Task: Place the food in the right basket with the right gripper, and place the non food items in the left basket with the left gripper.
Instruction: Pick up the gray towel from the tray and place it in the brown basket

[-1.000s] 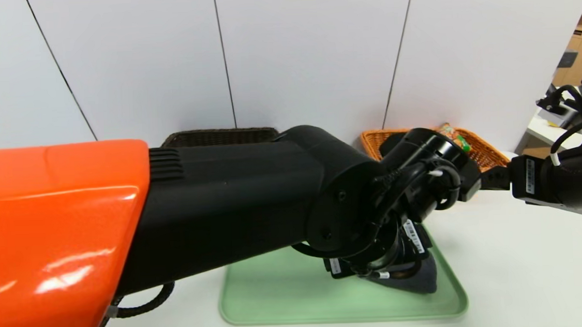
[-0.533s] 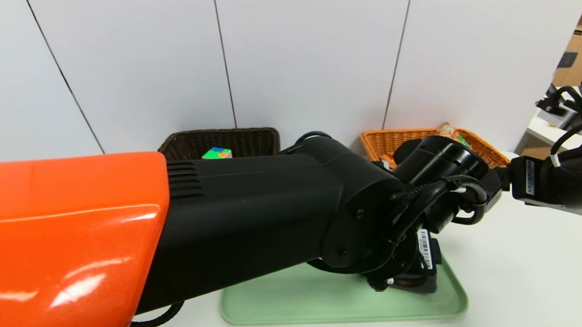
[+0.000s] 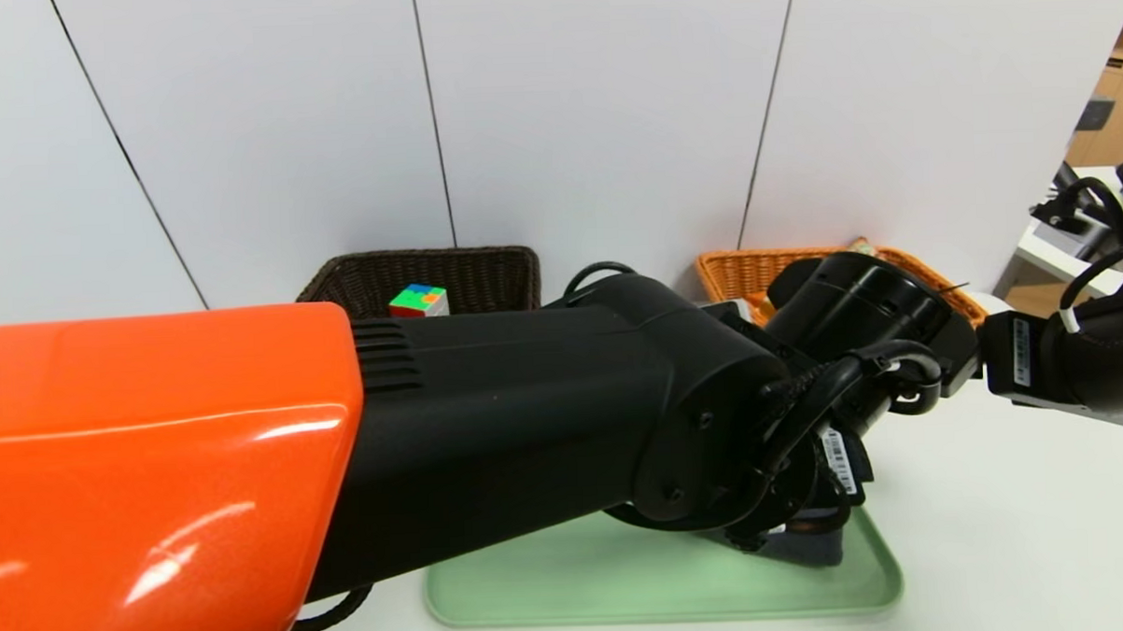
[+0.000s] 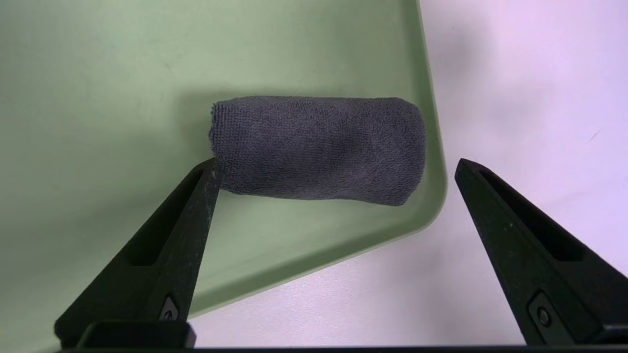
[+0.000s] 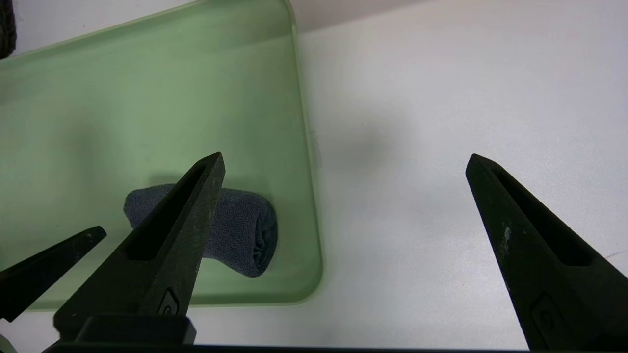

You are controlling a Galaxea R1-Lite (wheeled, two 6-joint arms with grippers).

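My left gripper is spanning the grey towel lengthwise with open fingers, one beyond the tray's rim, so I should move inward, turn my left gripper and pinch the towel's middle.
A rolled dark grey towel lies on the green tray, close to its front right corner. My left gripper hangs open just above the towel, one finger beside the roll's end and the other out past the tray's rim. In the head view my own left arm hides most of the towel. My right gripper is open and empty over the white table, right of the tray and the towel. The dark left basket holds a coloured cube. The orange right basket stands behind the arms.
My left arm's orange and black shell fills the left and middle of the head view. The baskets stand against the white wall panels. Bare white table lies right of the tray. Furniture shows at the far right edge.
My left arm has swung right and lower over the tray's right end, uncovering the left basket and its cube. The right arm has barely moved. Both grippers stay open.
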